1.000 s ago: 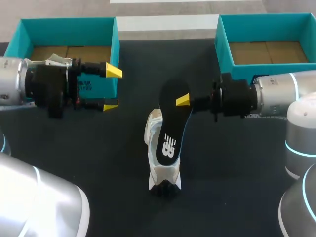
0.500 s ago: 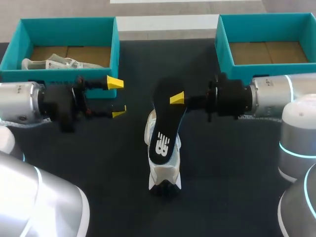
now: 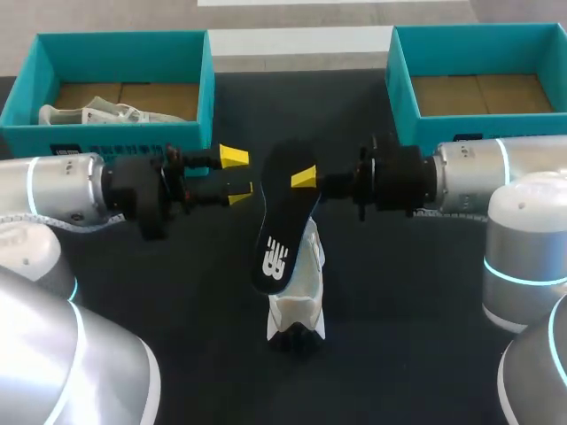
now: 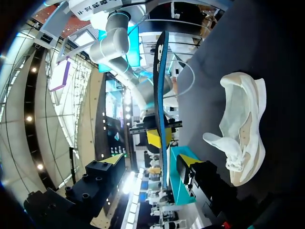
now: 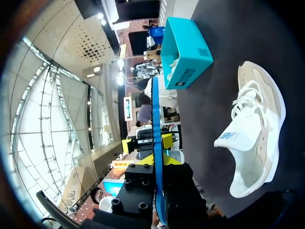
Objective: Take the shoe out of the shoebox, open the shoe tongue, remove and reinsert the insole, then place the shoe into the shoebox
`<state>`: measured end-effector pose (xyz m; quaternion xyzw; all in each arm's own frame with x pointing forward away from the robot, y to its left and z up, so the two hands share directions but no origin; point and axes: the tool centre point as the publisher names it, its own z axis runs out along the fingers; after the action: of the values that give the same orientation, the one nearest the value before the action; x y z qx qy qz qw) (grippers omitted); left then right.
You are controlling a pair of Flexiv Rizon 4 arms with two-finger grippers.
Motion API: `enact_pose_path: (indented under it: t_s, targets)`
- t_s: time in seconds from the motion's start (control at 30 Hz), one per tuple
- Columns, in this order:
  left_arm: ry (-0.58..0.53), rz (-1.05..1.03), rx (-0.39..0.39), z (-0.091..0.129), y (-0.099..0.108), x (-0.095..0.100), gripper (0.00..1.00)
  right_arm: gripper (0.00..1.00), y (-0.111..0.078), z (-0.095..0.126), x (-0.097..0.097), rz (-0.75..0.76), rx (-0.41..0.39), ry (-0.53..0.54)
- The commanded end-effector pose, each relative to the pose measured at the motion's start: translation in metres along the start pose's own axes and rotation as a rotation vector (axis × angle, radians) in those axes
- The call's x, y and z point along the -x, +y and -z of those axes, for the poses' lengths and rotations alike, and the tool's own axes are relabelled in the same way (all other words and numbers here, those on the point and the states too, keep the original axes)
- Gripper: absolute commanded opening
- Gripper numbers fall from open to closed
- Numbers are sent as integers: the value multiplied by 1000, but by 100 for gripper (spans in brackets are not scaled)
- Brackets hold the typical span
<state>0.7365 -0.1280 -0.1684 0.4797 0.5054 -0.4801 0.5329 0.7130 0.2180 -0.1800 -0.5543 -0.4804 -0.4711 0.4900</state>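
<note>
The black insole's heel end [image 3: 274, 258] juts nearly straight past my right gripper, so the insole [image 3: 285, 212] will bow only slightly when my left gripper carries it.
A white shoe [image 3: 298, 288] lies on the dark table, heel toward the front edge; it also shows in the wrist views [image 4: 240, 129] [image 5: 255, 133]. Above it hangs the black insole [image 3: 279, 221], tilted, with my right gripper [image 3: 304, 177] shut on its upper end. In the right wrist view the insole [image 5: 155, 114] runs edge-on out from between that gripper's [image 5: 157, 174] fingers. My left gripper [image 3: 237, 173] is open just left of the insole's upper end, apart from it. From the left wrist the insole [image 4: 162, 95] stands edge-on ahead of the open left gripper [image 4: 150, 164].
A teal shoebox [image 3: 205, 84] at the back left holds another pale shoe [image 3: 97, 113]. A second teal shoebox [image 3: 400, 84] stands at the back right, only cardboard visible inside. Dark table surface surrounds the shoe on all sides.
My left arm has swung right and forward, up to the insole, its fingers narrowing a little. The right arm has carried the insole leftward, over the shoe.
</note>
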Motion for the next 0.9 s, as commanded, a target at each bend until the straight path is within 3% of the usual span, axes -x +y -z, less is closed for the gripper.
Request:
enact_pose_path:
  t_s: [0.03,0.2,0.43,0.9]
  targets:
    - [-2,1,-10,-13,8,-5,74,0,-2,-4,-1,1,3,-3]
    - [1,-3,-18,-23,11,-10,67,0,-4,-5,-1,1,4,0]
    - [-2,0,-16,-36,15,-13,49,0,-8,-10,1,-3,-8,-6]
    - [0,0,-16,-36,10,-16,49,0,-2,-14,2,-3,0,-14]
